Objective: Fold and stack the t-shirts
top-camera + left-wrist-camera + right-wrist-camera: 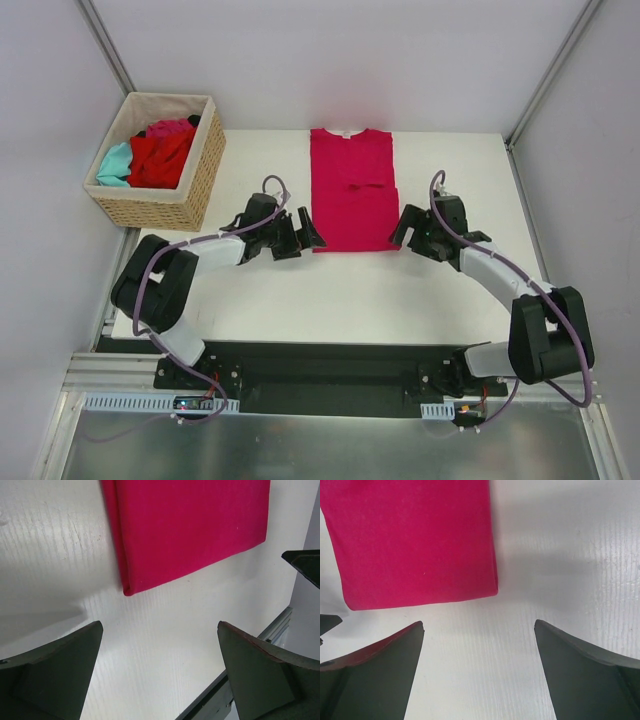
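Note:
The magenta-pink t-shirt's near corner [129, 588] points in between my left gripper's open fingers. I go on moving in low until the folded layers [123, 566] are between the fingers, then close them.
A magenta-pink t-shirt [352, 190] lies flat on the white table, its sides folded in to a long rectangle, collar at the far edge. My left gripper [306, 232] stands open by its near left corner [131, 587], with nothing between the fingers. My right gripper [404, 226] is open too, just off the shirt's near right corner [490, 587], empty. Both wrist views show bare table between the fingertips [159, 625] [479, 624]. More t-shirts, red [160, 160], teal [114, 165] and pink [170, 127], lie crumpled in the basket.
The tan wicker basket [205, 175] stands at the table's far left corner, next to my left arm. White walls close in the back and sides. The table's near edge with a metal rail [272, 630] runs well in front of the left gripper.

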You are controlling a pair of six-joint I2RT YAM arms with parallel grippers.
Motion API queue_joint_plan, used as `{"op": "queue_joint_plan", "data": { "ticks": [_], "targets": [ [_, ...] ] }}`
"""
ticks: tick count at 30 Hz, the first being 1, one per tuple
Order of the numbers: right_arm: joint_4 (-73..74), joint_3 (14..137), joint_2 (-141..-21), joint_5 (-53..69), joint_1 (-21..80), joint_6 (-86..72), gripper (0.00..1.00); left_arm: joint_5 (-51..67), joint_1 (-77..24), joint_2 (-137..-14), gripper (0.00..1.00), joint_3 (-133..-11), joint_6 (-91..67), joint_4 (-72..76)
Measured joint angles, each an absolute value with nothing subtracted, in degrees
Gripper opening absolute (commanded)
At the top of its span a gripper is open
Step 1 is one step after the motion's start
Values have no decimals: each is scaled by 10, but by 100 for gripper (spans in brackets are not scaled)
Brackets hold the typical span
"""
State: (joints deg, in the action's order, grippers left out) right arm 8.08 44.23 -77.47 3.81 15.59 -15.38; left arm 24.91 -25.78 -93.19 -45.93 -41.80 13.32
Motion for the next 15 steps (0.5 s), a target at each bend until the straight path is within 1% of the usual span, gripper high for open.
{"op": "queue_joint_plan", "data": {
  "ticks": [6, 13, 15],
  "targets": [
    [58, 432, -797, 59, 131, -169, 97, 251, -254, -980, 99, -462, -436, 182],
    [55, 427, -804, 70, 121, -175, 97, 255, -248, -1009, 99, -473, -452, 233],
    [54, 427, -804, 71, 119, -176, 97, 258, -246, -1016, 98, -474, -458, 248]
  ]
}}
